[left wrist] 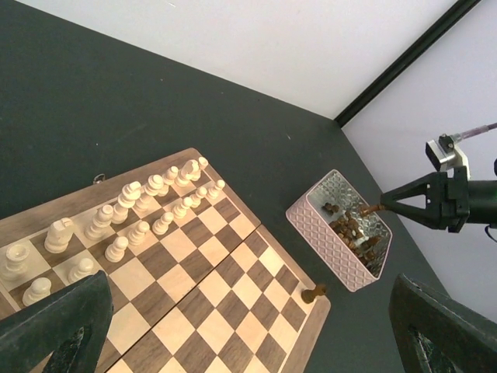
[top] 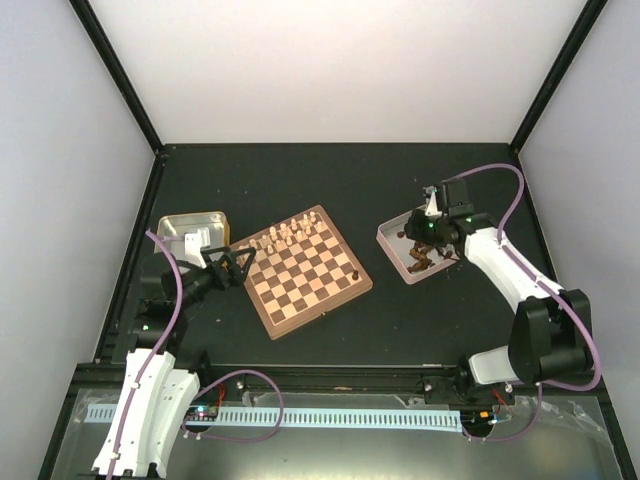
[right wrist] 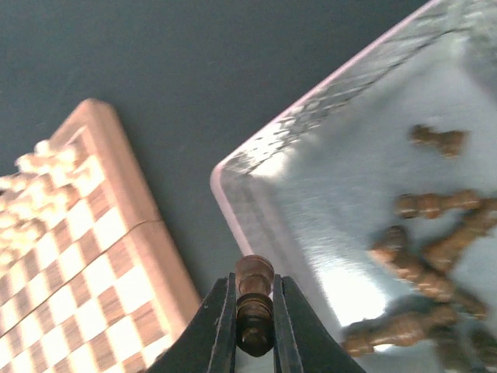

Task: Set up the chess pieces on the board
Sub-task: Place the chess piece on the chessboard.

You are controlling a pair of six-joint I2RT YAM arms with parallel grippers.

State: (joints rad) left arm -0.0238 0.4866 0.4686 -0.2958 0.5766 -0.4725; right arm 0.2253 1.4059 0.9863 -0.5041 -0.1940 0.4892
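I carry on carrying the dark brown piece, hanging base down, with my right gripper to the board's near row, which is open, until its base touches down.
The board lies mid-table, with cream pieces standing in two rows along its far edge and one dark piece at its right corner. In the left wrist view the cream pieces and the dark piece also show. My right gripper is shut on a dark brown piece above the pinkish-sided tin, which holds several dark pieces. My left gripper is open and empty over the board's left corner.
A gold-sided tin stands left of the board, behind my left gripper. The pinkish tin is right of the board. Black frame rails edge the dark table.
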